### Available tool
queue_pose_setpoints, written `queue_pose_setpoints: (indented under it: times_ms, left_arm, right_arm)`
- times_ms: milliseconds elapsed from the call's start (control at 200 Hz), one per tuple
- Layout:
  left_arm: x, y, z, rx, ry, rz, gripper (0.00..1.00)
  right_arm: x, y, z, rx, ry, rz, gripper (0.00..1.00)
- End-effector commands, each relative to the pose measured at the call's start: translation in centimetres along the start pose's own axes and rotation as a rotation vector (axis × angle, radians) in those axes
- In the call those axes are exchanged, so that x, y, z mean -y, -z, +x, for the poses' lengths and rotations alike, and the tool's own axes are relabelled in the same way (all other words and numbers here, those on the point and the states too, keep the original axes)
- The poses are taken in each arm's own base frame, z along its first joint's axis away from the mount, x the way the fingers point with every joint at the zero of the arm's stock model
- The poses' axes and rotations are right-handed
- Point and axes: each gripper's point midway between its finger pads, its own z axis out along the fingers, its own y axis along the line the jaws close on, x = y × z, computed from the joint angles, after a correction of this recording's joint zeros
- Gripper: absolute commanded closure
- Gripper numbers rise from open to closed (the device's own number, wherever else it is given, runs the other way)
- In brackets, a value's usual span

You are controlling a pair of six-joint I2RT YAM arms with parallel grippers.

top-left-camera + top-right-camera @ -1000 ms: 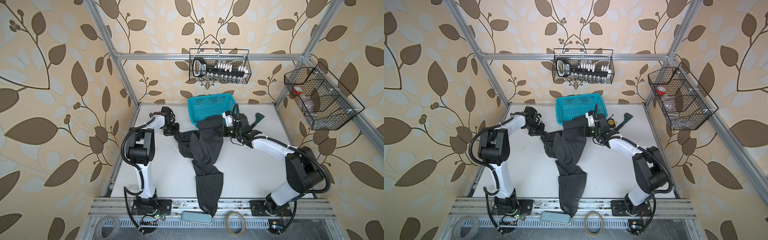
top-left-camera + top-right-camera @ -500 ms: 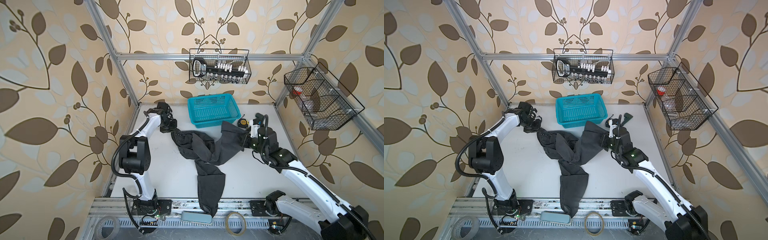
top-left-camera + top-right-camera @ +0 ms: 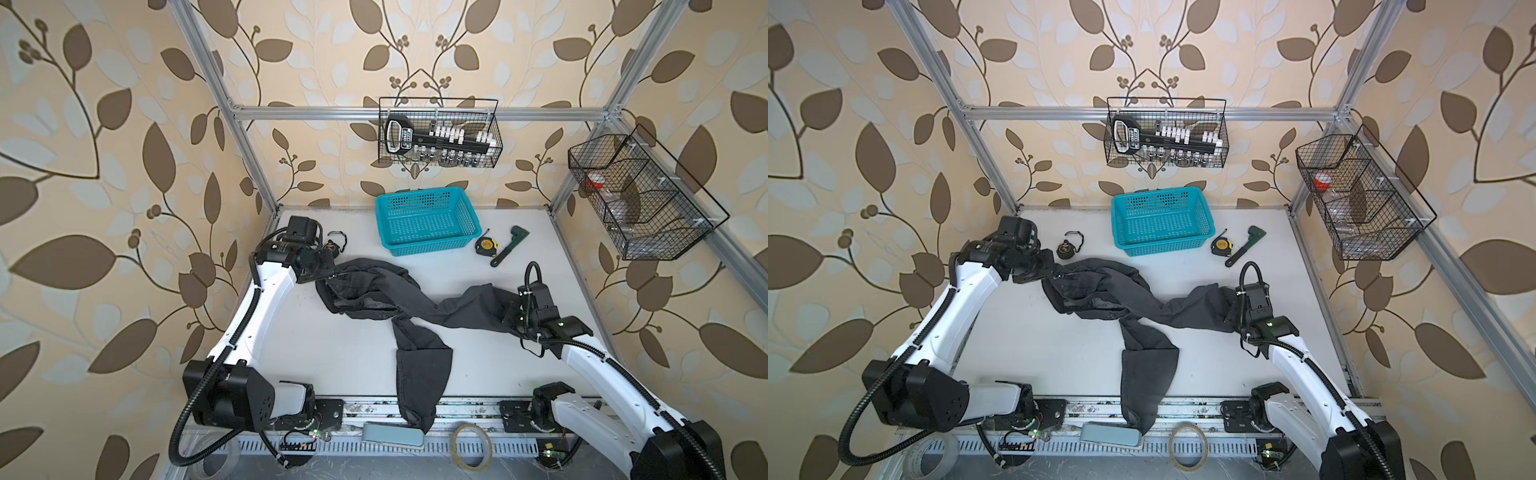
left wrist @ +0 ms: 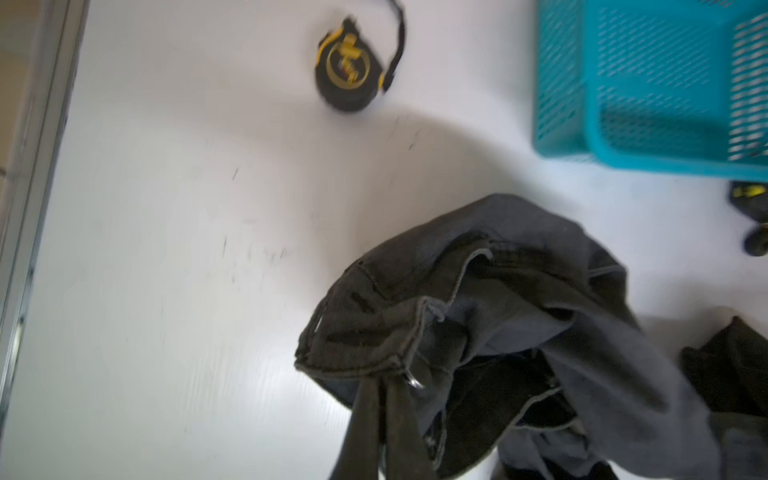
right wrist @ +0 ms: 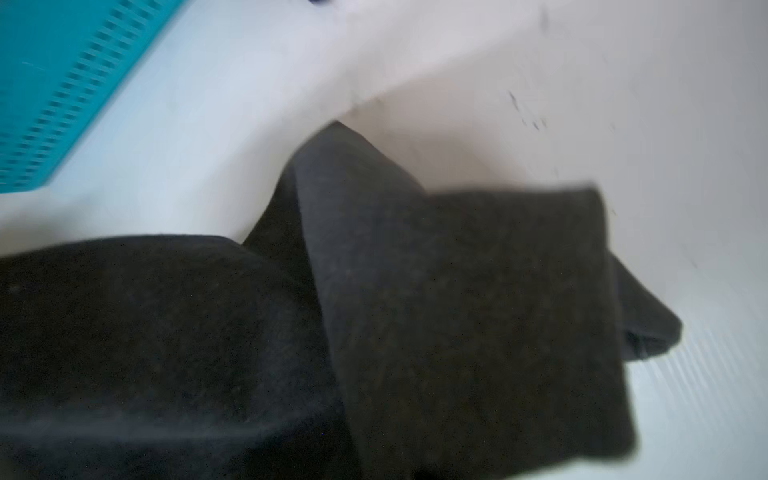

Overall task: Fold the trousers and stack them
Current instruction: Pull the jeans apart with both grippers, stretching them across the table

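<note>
The robot sees the waist bunched [image 3: 364, 292] and one leg over the front edge, so its left gripper should spread the waist flat first, before its right gripper takes that leg [image 3: 416, 336].
The trousers [image 3: 374, 291] [image 3: 1100, 291] are dark charcoal jeans, stretched across the white table in both top views. My left gripper [image 3: 331, 274] [image 3: 1054, 272] [image 4: 386, 399] is shut on the waistband by a belt loop, at the back left. One leg runs right to my right gripper [image 3: 512, 313] [image 3: 1233, 311], whose jaws are buried in the cloth [image 5: 457, 311]. The other leg [image 3: 415, 386] lies toward the front and hangs over the table's edge. An empty teal basket [image 3: 428, 245] [image 4: 561, 104] stands at the back middle, apart from the trousers.
A black round tape measure [image 3: 332, 248] [image 4: 347, 79] lies just behind my left gripper. A yellow tape measure [image 3: 485, 246] and a dark green tool [image 3: 509, 245] lie right of the basket. Wire baskets [image 3: 438, 137] hang on the walls. A tape roll [image 3: 471, 444] sits on the front rail.
My right gripper has carried a trouser leg from the basket out to the right and forward. The left gripper has drawn the waistband left, so the trousers now lie stretched out.
</note>
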Motion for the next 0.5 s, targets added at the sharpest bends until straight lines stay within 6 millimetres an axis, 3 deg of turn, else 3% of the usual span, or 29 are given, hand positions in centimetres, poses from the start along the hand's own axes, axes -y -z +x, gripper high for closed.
queue_pose_setpoints:
  times_ms: [0, 120, 255, 375, 495]
  left_arm:
    - [-2.0, -0.6, 2.0, -0.039, 0.044, -0.086, 1.00]
    - [-3.3, 0.4, 1.9, -0.006, 0.029, -0.152, 1.00]
    - [-4.0, 1.9, -0.4, 0.090, -0.001, -0.210, 1.00]
    - [-3.4, 3.1, -2.9, 0.123, -0.039, -0.219, 1.00]
    - [-3.0, 5.7, -6.0, 0.220, -0.056, -0.241, 1.00]
  right_arm:
    - [2.8, 0.2, 0.4, 0.005, -0.078, 0.082, 0.87]
    - [4.0, 2.1, -2.3, 0.096, -0.061, 0.155, 0.87]
    - [5.3, 4.1, -6.1, 0.202, -0.078, 0.210, 0.88]
    - [4.6, 6.1, -10.2, 0.287, -0.068, 0.213, 0.88]
    - [3.1, 8.8, -14.3, 0.385, -0.013, 0.210, 0.88]
